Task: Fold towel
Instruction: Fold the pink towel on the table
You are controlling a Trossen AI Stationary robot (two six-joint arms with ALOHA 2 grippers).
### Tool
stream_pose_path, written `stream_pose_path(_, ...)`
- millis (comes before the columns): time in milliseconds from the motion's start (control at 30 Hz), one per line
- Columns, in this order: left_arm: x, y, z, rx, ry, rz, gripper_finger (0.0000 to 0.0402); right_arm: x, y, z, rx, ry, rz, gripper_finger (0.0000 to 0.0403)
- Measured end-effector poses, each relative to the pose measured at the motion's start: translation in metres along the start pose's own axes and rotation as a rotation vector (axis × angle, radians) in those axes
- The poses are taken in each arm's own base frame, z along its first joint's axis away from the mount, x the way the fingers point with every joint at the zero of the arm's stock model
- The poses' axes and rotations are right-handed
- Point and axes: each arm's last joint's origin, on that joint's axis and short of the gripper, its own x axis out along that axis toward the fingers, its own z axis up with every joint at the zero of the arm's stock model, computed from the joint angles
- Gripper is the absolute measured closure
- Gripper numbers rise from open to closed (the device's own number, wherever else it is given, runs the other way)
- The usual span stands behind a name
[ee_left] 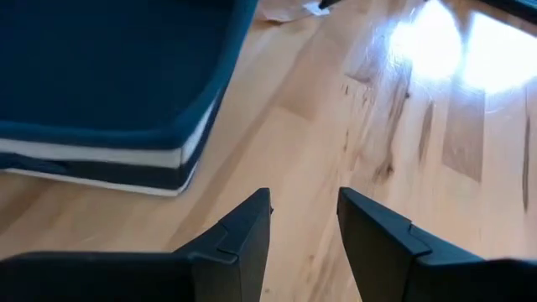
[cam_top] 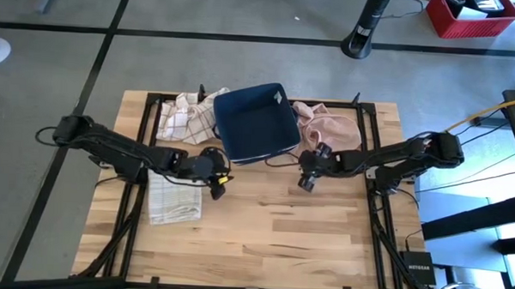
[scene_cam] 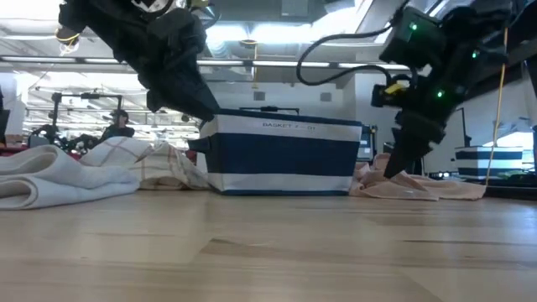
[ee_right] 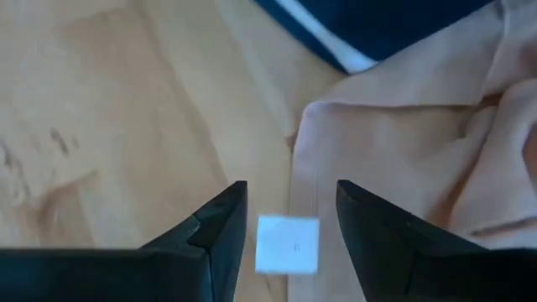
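Note:
I expect the heap of the pink towel (cam_top: 338, 134) to trail along and flatten out when I pull the towel's corner, because the towel lies in loose folds (cam_top: 310, 115) beside the basket.
A pink towel (cam_top: 331, 128) lies crumpled on the table right of a dark blue basket (cam_top: 254, 119). In the right wrist view its hemmed corner (ee_right: 336, 168) and a white label (ee_right: 287, 245) show. My right gripper (ee_right: 289, 193) stands open just on the near side of that corner (cam_top: 306, 182), with nothing between its fingers. My left gripper (cam_top: 215, 188) is open over bare wood near the basket's near left corner (ee_left: 304, 201). A folded white towel (cam_top: 174, 200) rests flat on the table at the left. A checked towel (cam_top: 185, 116) lies heaped left of the basket.
The basket (scene_cam: 281, 155) stands at the far middle of the table, between the two loose towels. Black frame rails (cam_top: 146, 149) run along both sides of the wooden table top. The near half of the table (cam_top: 271, 239) is bare wood.

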Motion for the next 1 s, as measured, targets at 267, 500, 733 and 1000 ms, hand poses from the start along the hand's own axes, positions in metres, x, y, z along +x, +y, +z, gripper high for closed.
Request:
stream_pose_path(267, 0.001, 0.001, -0.004, 0.026, -0.006, 0.019, 0.0269, 0.02, -0.015, -0.009, -0.083, -0.004, -0.047, 0.0217)
stream_pose_path(500, 0.001, 0.001, -0.003, 0.034, -0.017, 0.025, 0.0269, 0.044, -0.013, -0.014, -0.047, 0.002, 0.06, 0.0217)
stream_pose_path(733, 0.001, 0.001, -0.001, 0.037, -0.036, 0.017, 0.0269, 0.052, -0.007, -0.017, 0.029, 0.04, 0.101, 0.0255)
stream_pose_path(1000, 0.0, -0.003, 0.001, 0.005, -0.058, -0.004, 0.0269, 0.035, 0.039, -0.033, 0.04, 0.092, 0.3, 0.0392)
